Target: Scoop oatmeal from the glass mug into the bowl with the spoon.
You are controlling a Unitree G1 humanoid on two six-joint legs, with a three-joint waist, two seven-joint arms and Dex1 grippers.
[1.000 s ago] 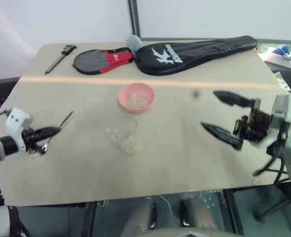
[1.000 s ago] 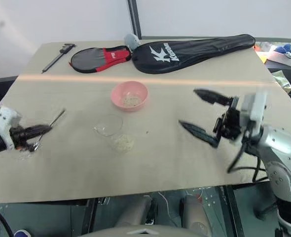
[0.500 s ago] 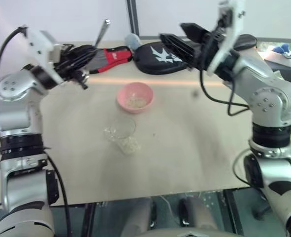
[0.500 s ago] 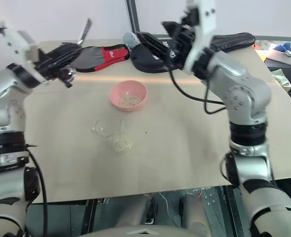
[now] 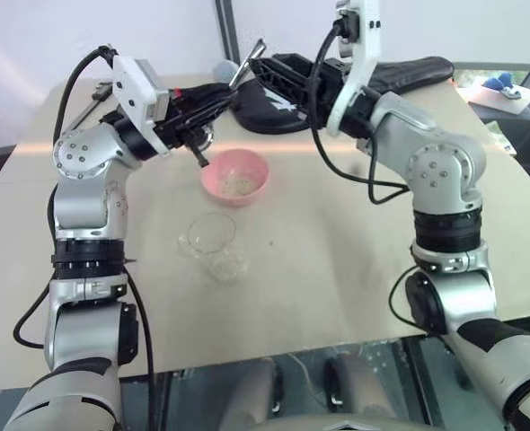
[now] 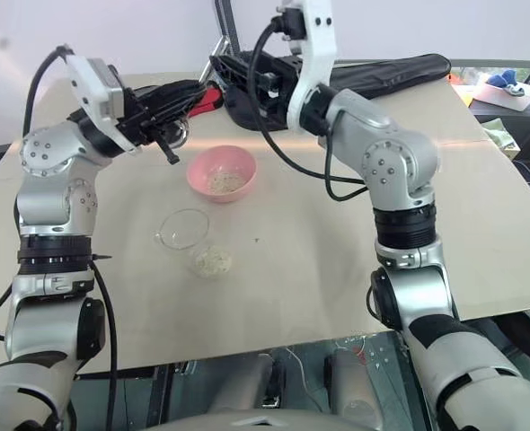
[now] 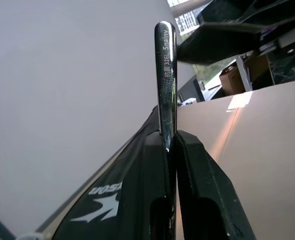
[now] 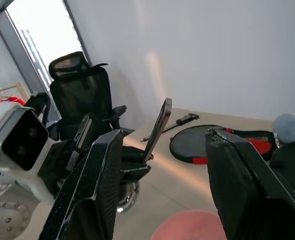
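The silver spoon's handle [image 5: 247,65] looks longer than the glass mug [image 5: 216,244]. The spoon will lean out over the mug's rim when I put it down inside.
My left gripper [image 5: 220,93] is shut on the silver spoon [image 7: 165,75], held in the air above and to the left of the pink bowl [image 5: 235,174]. The spoon's round end [image 6: 177,133] hangs low and its handle [image 5: 251,54] slants up to the right. My right gripper [image 8: 162,134] is open, one finger on each side of the handle's free end, with gaps on both sides. The bowl holds a few flakes. In front of it, the glass mug [image 5: 209,235] stands with oatmeal [image 5: 230,263] at its bottom.
A black racket cover [image 5: 373,74] lies along the table's far edge, with a red and black cover [image 8: 212,145] and a dark caliper [image 8: 180,121] to its left. A white tray [image 5: 503,90] sits at the far right corner. An office chair [image 8: 80,95] stands beyond the table.
Both arms rose from the table's sides and met above its far middle. The left gripper carried the spoon up and right. The right gripper swung left around the handle and its fingers narrowed.
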